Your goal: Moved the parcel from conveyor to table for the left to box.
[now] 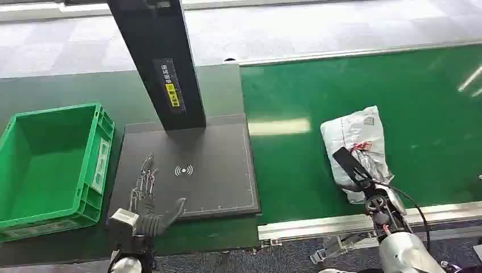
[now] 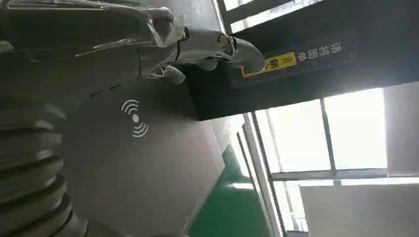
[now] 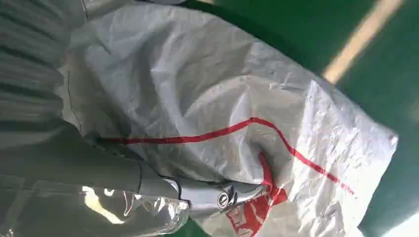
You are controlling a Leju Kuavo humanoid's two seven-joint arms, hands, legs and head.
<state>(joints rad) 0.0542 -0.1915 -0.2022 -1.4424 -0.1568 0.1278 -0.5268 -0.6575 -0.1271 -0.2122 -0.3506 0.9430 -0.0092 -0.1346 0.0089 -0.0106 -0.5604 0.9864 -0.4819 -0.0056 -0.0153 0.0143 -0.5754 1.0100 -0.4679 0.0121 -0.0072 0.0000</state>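
Note:
The white plastic parcel [image 1: 351,138] shows loose creases [image 1: 373,163] next to the red print, so I expect it to bunch into a fold and sag when I lift it.
A crumpled white plastic parcel [image 1: 358,133] with red print lies on the green conveyor [image 1: 295,170] at the right. My right hand [image 1: 357,173] grips its near end; in the right wrist view a finger [image 3: 217,195] presses a dent into the parcel [image 3: 222,98], with the thumb on the far side. My left hand [image 1: 145,196] hovers over the near left corner of the dark scanner pad [image 1: 216,176], fingers spread and holding nothing. The left wrist view shows that hand [image 2: 148,44] above the pad [image 2: 148,168].
A green crate [image 1: 94,185] with nothing in it stands left of the pad. A black post [image 1: 162,62] with a yellow label rises from the pad's far edge. An aluminium rail [image 1: 318,227] borders the conveyor's near side.

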